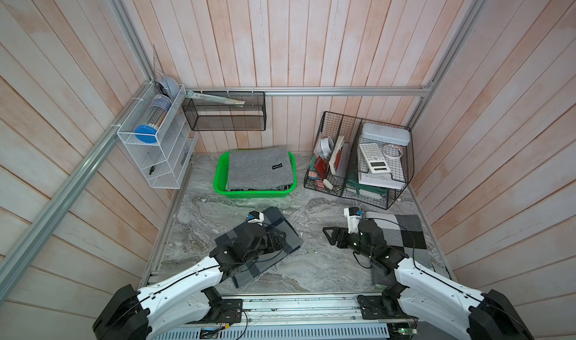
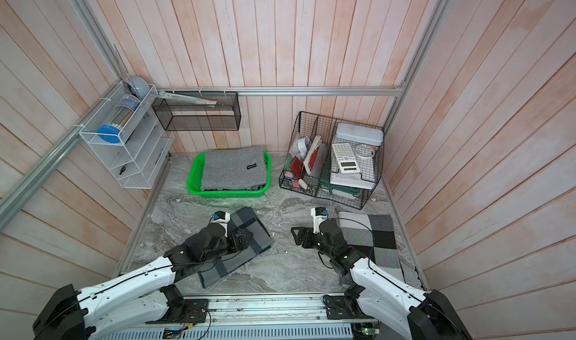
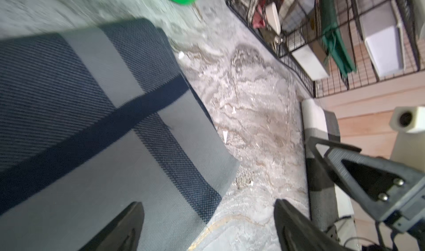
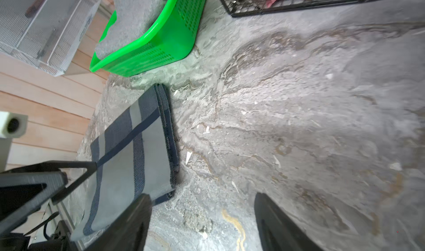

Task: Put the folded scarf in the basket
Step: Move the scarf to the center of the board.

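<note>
The plaid scarf [image 1: 264, 265] is lying crooked, short of the robot's right gripper, so the robot should straighten it square before the right gripper takes the scarf's edge [image 1: 284, 219] by the navy stripe.
The bright green basket [image 1: 254, 195] [image 2: 230, 194] [image 4: 161, 45] stands at the back of the table with a folded grey scarf [image 1: 258, 167] [image 2: 233, 167] lying in it. A blue-and-grey plaid folded scarf [image 1: 280, 221] [image 2: 249, 220] [image 3: 103, 123] [image 4: 128, 151] lies flat on the table in front of it. My left gripper [image 1: 277, 238] [image 3: 208, 201] hovers open over that scarf's right edge, one finger above the cloth and one above the table, holding nothing. My right gripper [image 1: 330, 237] [image 4: 202, 194] is open and empty over bare table to the right of it.
A grey, black and white checked scarf [image 1: 402, 229] [image 2: 374, 229] lies under my right arm. A black wire organiser [image 1: 358, 161] full of office items stands back right. A black mesh box [image 1: 224, 111] and a white wire rack [image 1: 156, 154] hang on the walls.
</note>
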